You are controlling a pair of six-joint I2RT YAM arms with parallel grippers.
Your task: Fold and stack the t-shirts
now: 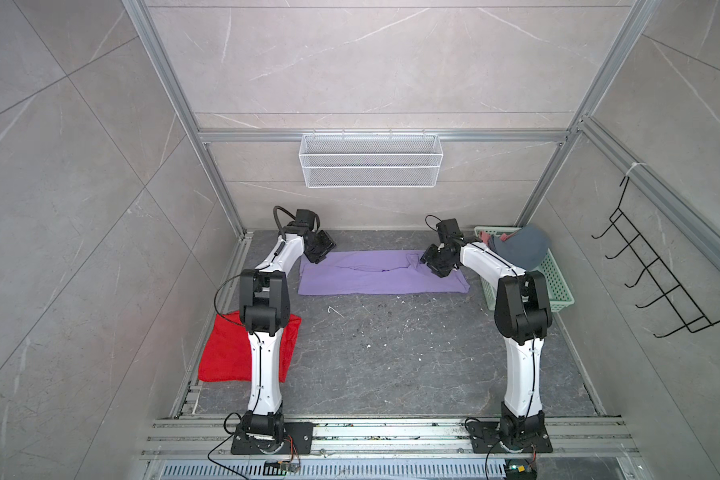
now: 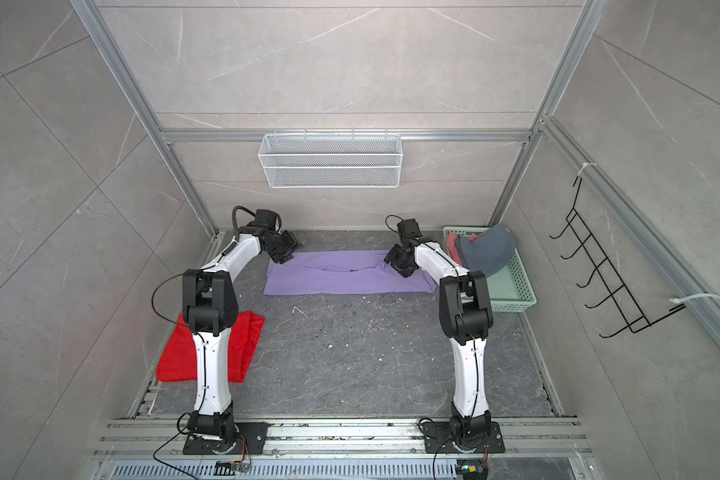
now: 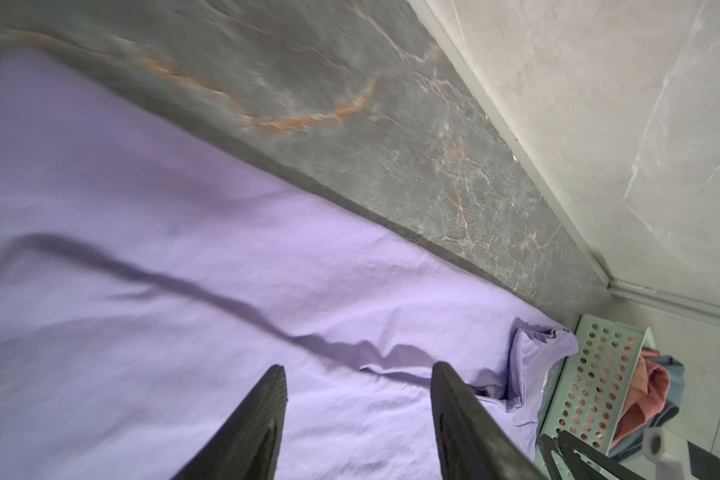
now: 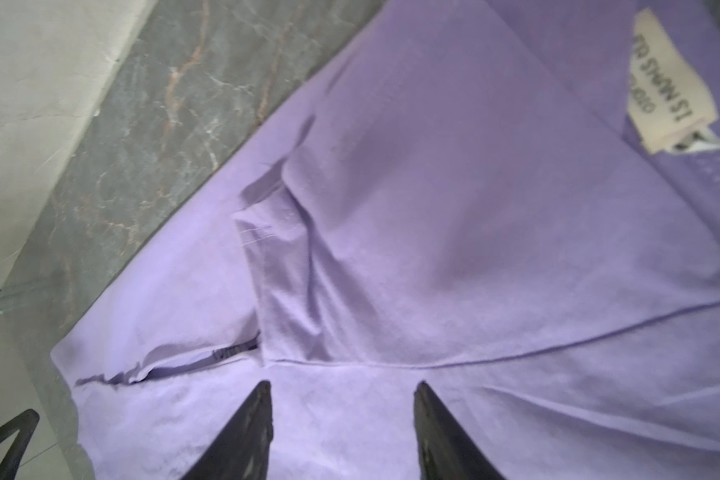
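Observation:
The lilac t-shirt's long strip stretches crosswise along the back, so the robot's left gripper first needs to swing the t-shirt's hem end around to the front and then fold it toward the neck.
The lilac t-shirt lies as a long folded strip at the back of the table. My left gripper hovers open over its left end, nothing between the fingers. My right gripper stands open over its right end, near a folded-in sleeve and the neck label. A folded red t-shirt lies at the front left, partly under the left arm. Slate-blue and salmon-pink t-shirts are heaped in the mint-green basket.
A white wire basket hangs on the back wall and a black hook rack on the right wall. The mint-green basket stands close behind the right arm's elbow. Aluminium rails run along the front edge.

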